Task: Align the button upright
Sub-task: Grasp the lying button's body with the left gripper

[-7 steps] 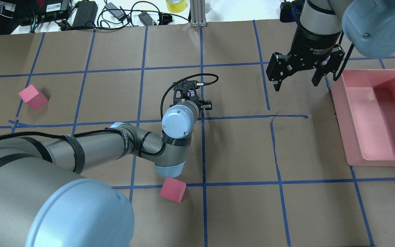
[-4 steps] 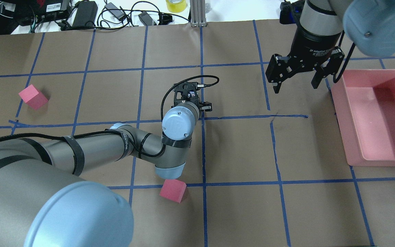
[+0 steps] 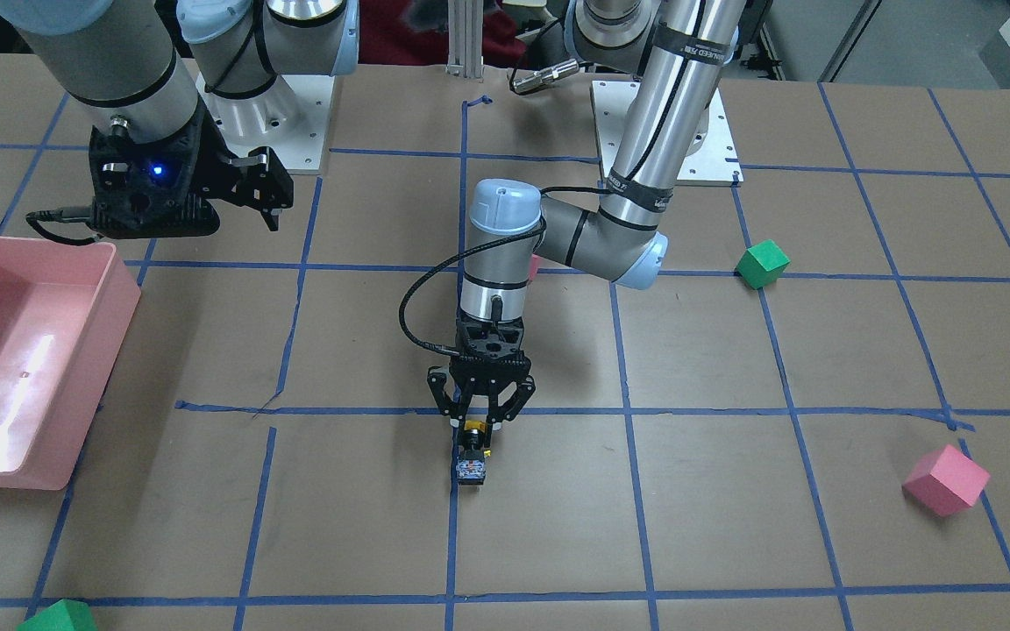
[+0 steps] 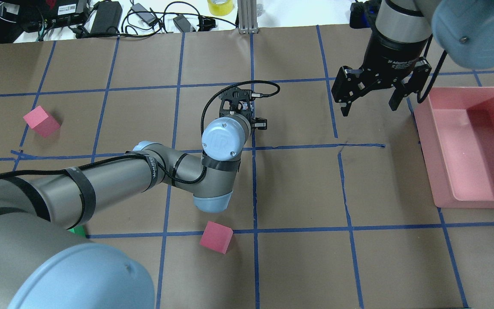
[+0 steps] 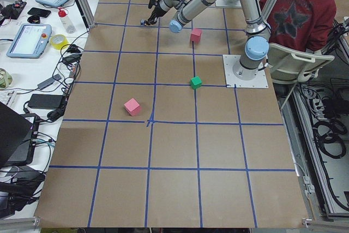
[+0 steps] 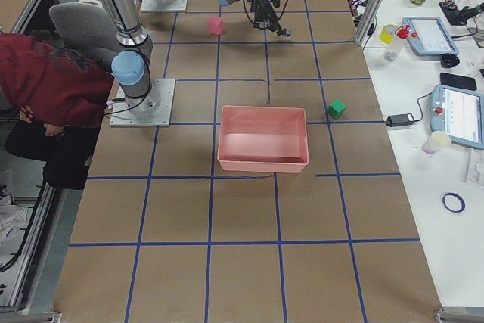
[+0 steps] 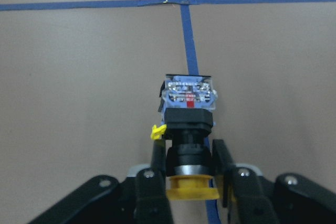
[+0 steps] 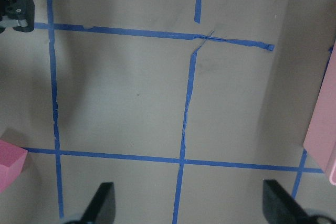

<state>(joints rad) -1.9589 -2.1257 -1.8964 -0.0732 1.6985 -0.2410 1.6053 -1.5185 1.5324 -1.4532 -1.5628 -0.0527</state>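
The button hangs at a slant between my left gripper's fingers with its grey-blue base (image 3: 471, 470) not yet straight below the yellow cap (image 3: 475, 425), so next I tip the base further down.
The button (image 7: 188, 129) has a yellow cap, a black body and a grey-blue terminal base. My left gripper (image 7: 187, 148) is shut on its black neck, with the cap toward the palm and the base pointing away toward the table. In the front view the gripper (image 3: 480, 419) points down near the table's middle, with the button (image 3: 471, 454) hanging below it on a blue tape line. I cannot tell whether the base touches the paper. My right gripper (image 4: 370, 107) is open and empty, hovering left of the pink bin; its fingers (image 8: 102, 205) are wide apart.
A pink bin (image 4: 427, 141) stands at the right edge. Pink cubes lie at the far left (image 4: 41, 121) and near my left elbow (image 4: 216, 237). A green cube (image 3: 762, 265) sits by the left arm, another (image 3: 58, 616) at the far edge. Cables lie beyond the table.
My left gripper has moved a little farther from the robot's base along the tape line, and the wrist has turned slightly. The right gripper has hardly moved and stays open.
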